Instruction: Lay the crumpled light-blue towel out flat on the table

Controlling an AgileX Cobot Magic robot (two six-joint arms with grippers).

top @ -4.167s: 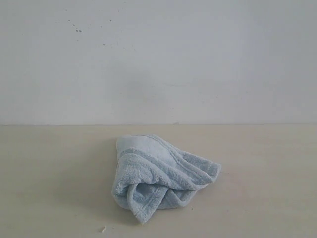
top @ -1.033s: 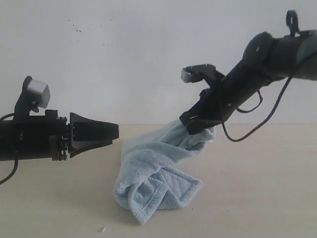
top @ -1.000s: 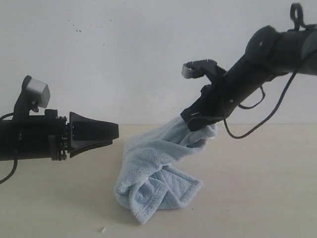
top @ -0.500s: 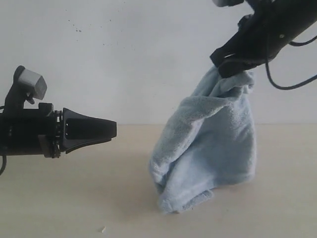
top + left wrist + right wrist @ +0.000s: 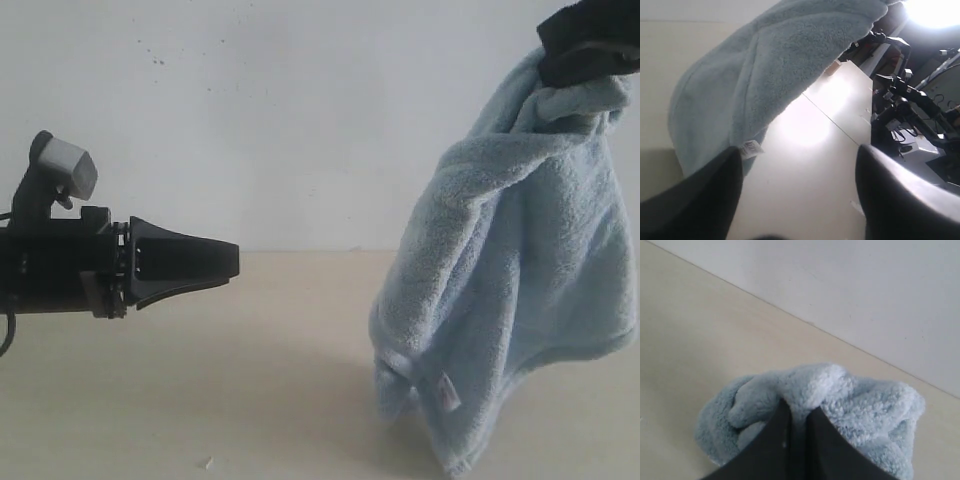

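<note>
Next, my left gripper moves in and grabs the towel's side edge (image 5: 384, 318) before spreading the towel, because the towel hangs in long folds (image 5: 490, 245) from my right gripper only.
The light-blue towel (image 5: 510, 270) hangs in long folds from my right gripper (image 5: 590, 45) at the top right, and its lowest corner reaches down to the table (image 5: 200, 400). A small white tag (image 5: 447, 392) shows near its bottom edge. In the right wrist view my right gripper (image 5: 799, 412) is shut on a bunched fold of the towel (image 5: 840, 390). My left gripper (image 5: 225, 262) hovers level above the table at the left, well apart from the towel. Seen from the left wrist, the left gripper (image 5: 800, 150) stands open and empty, with the towel (image 5: 775, 65) and its tag (image 5: 751, 148) beyond one finger.
A white speckled wall (image 5: 300, 120) rises behind the table. A tiny white scrap (image 5: 208, 462) lies near the table's front edge. The left wrist view shows dark stands and cables (image 5: 910, 100) past the table's far side.
My right gripper has risen and moved right with the towel, which has unrolled from a heap into a hanging drape. The left arm has hardly moved meanwhile and has kept its gripper open.
</note>
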